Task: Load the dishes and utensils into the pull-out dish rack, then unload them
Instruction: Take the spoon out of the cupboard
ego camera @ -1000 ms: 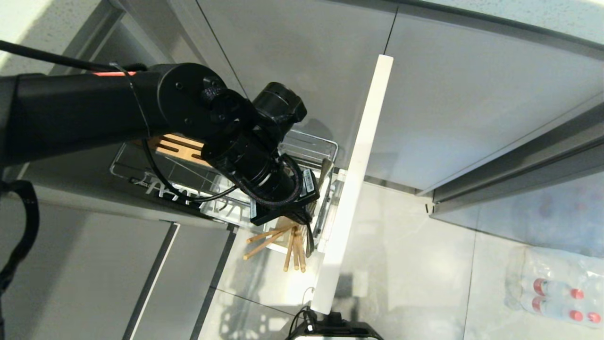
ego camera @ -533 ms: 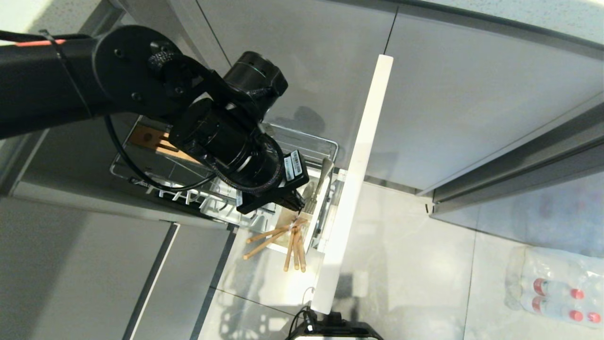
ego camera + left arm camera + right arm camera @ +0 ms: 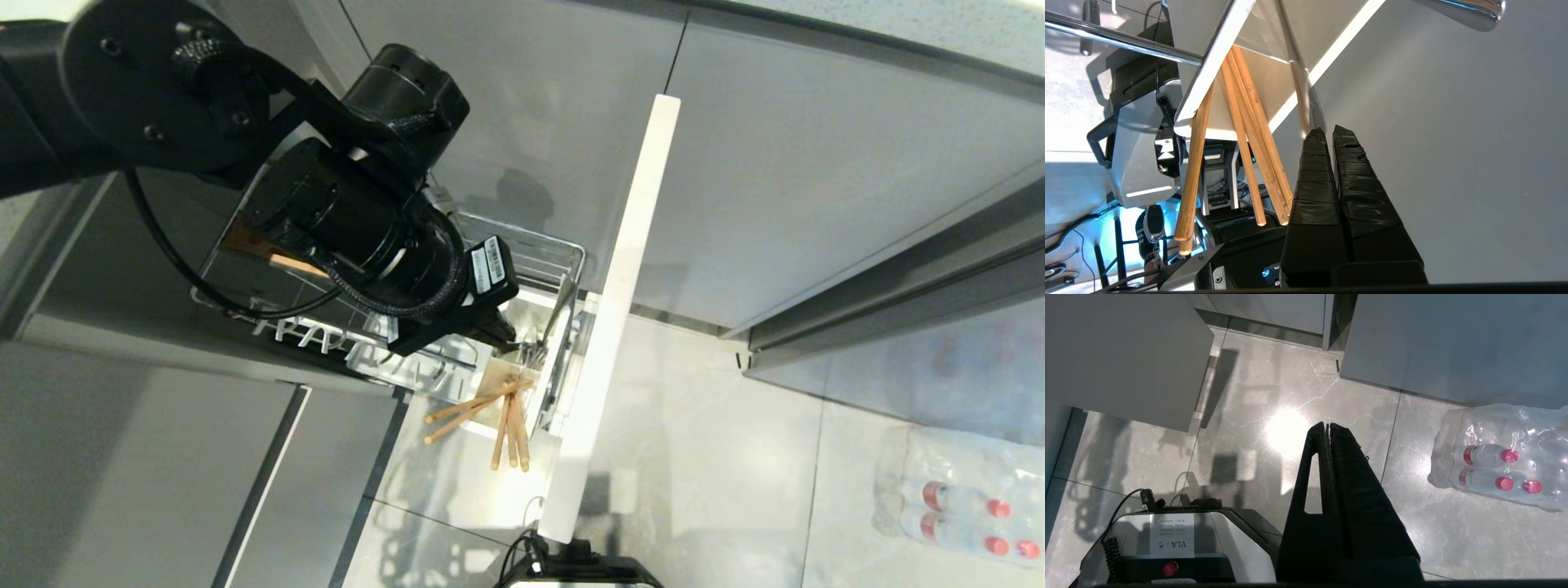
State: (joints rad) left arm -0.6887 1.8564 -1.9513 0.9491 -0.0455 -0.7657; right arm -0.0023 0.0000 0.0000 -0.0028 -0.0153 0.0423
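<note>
My left gripper's fingers are shut with the slim handle's end (image 3: 1314, 113) outside them, so next I open them wide, reach lower around the handle's body (image 3: 1297, 68) and close them before I lift.
The pull-out dish rack (image 3: 535, 245) stands drawn out, its white front panel (image 3: 620, 286) edge-on. Several wooden chopsticks (image 3: 490, 408) lean out of the white caddy (image 3: 500, 382) toward me; they also show in the left wrist view (image 3: 1249, 134). The spoon (image 3: 564, 294) stands in the caddy against the panel, its shiny end (image 3: 1470, 14) showing in the wrist view. My left gripper (image 3: 508, 335) (image 3: 1327, 130) hovers just above the caddy, shut, its tips by a slim handle (image 3: 1299, 94). No grip on it shows. My right gripper (image 3: 1327, 425) hangs shut over the floor. The dishes are out of view.
The rack's slotted wooden bar (image 3: 245, 243) lies under my left arm. Grey cabinet fronts (image 3: 816, 163) run behind the rack. A wrapped pack of water bottles (image 3: 955, 498) (image 3: 1498, 457) lies on the tiled floor at the right. My base (image 3: 571, 567) sits below the panel.
My left arm has risen and drawn back from the caddy, toward the upper left of the head view, gripper still shut. Chopsticks and spoon have stayed where they were.
</note>
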